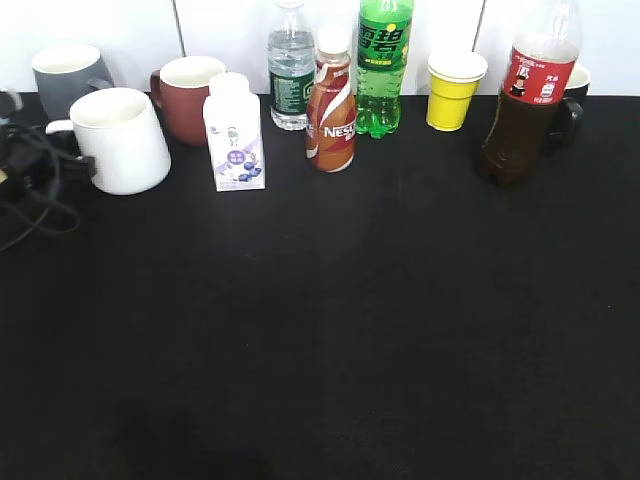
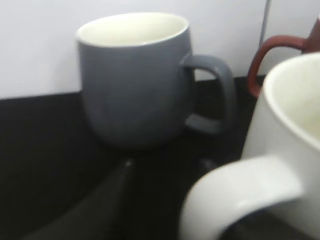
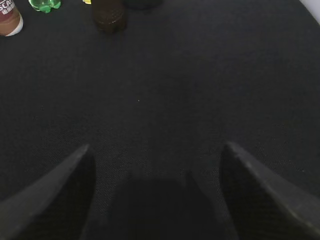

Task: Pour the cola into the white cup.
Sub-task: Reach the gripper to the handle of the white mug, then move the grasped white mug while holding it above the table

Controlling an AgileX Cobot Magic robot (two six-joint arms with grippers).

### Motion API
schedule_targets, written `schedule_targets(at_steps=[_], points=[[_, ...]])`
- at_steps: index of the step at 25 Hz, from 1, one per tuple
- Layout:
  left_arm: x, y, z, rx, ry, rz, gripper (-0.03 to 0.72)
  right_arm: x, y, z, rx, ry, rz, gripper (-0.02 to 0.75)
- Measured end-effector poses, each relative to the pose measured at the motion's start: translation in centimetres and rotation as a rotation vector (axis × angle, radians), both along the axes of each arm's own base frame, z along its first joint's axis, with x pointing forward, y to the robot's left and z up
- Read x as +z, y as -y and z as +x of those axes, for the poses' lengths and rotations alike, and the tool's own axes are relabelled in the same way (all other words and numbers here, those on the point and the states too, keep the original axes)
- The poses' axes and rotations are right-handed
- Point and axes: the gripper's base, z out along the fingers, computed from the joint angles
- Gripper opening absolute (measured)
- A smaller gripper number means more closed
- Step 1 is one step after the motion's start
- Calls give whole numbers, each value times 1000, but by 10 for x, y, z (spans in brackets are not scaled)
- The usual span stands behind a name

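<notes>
I expect the level to drop well below the label and some to stay behind when I pour, because dark liquid fills the cola [image 1: 517,132] up to its red label [image 1: 540,76].
The cola [image 1: 530,95], a tall clear bottle of dark liquid with a red label, stands at the back right; its base shows at the top of the right wrist view [image 3: 107,15]. The white cup [image 1: 120,140] stands at the back left, handle pointing left. My left gripper [image 1: 35,160] is beside that handle. In the left wrist view the cup [image 2: 295,135] fills the right side, and its handle lies between the fingers of the left gripper [image 2: 165,162]. My right gripper [image 3: 155,147] is open and empty over bare table, well short of the cola.
Along the back stand a grey mug [image 1: 65,72], a dark red mug [image 1: 185,95], a white carton [image 1: 235,133], a water bottle [image 1: 290,70], a Nescafe bottle [image 1: 332,105], a green soda bottle [image 1: 384,65], a yellow paper cup [image 1: 455,90] and a black mug [image 1: 572,95] behind the cola.
</notes>
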Motion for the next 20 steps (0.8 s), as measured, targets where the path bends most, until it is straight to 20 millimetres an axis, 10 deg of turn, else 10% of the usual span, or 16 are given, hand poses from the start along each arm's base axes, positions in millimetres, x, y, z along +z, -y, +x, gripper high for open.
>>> schedule_targets(at_steps=[3,7,20], points=[[-1,5,7,-53,28,17,83,0,0,0,0,0,0,587],[1,5,4,-53,28,11,80,0,0,0,0,0,0,587],[78,1,-146,-57,58,20,64,1,0,0,4,6,5,586]])
